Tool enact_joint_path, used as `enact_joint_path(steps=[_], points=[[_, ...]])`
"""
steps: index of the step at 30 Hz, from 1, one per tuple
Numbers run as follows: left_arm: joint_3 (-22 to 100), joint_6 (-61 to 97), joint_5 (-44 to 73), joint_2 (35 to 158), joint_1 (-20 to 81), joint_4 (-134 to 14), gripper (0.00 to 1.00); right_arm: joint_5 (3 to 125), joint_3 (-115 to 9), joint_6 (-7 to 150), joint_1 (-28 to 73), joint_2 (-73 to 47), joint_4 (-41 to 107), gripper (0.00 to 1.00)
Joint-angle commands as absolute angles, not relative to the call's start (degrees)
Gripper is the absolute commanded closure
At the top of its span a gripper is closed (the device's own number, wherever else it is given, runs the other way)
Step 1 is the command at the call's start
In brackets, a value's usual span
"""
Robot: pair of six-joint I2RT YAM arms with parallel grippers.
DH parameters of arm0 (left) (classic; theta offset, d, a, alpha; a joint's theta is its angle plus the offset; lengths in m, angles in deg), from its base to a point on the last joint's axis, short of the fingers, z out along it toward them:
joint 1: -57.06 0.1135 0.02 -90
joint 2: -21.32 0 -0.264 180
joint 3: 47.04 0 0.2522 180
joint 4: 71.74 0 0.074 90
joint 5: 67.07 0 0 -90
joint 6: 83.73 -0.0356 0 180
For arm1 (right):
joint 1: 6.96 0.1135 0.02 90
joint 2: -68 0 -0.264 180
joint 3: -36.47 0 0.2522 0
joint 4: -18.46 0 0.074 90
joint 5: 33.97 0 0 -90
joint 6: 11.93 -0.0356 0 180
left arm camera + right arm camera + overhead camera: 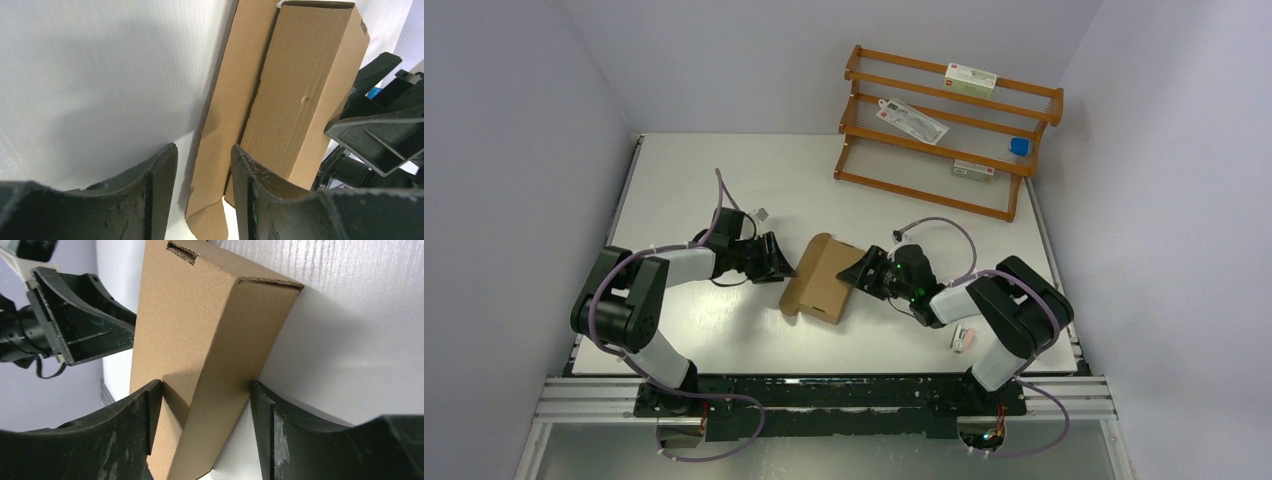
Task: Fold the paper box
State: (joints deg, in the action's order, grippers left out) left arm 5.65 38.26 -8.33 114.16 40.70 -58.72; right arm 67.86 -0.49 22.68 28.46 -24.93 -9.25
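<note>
I should pinch the flap's outer edge with my left gripper and lift it while my right gripper holds the box body steady, because the flap lies splayed beside the box body.
The paper box, plain brown cardboard, lies partly folded in the middle of the table. In the right wrist view its long folded body runs between my right gripper's fingers, and both fingertips touch its sides, so the right gripper is shut on it. From the top, that gripper sits at the box's right edge. My left gripper stands at the box's left edge, open. In the left wrist view a flat flap lies beyond the gap of the left gripper, beside the box body, with nothing held.
A wooden rack with several small packets stands at the back right. A small white carton lies by the right arm's base. Grey walls close in both sides of the table.
</note>
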Motion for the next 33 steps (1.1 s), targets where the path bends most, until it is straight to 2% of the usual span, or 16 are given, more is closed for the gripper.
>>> enact_joint_path(steps=[1, 9, 16, 24, 28, 33], points=[[6.28, 38.34, -9.6, 115.6, 40.08, -60.14, 0.5, 71.69, 3.33, 21.48, 26.1, -30.04, -14.02, 0.37], [6.43, 38.88, -10.92, 116.31, 40.06, -60.93, 0.49, 77.0, 6.71, 21.68, 22.34, -35.21, -23.47, 0.51], [6.71, 40.29, -13.87, 115.89, 39.04, -62.62, 0.51, 79.73, 7.31, 20.37, 21.94, -42.87, -31.27, 0.53], [9.81, 38.92, -10.79, 111.87, 35.54, -57.32, 0.75, 80.32, 5.75, 21.71, 21.97, -41.89, -29.54, 0.53], [13.11, 37.09, -6.88, 108.93, 34.03, -51.42, 0.83, 79.54, 4.54, 21.98, 22.05, -40.3, -27.2, 0.53], [18.34, 34.7, -2.81, 107.85, 30.73, -45.06, 0.85, 78.41, 3.41, 19.78, 23.29, -41.28, -28.86, 0.53]])
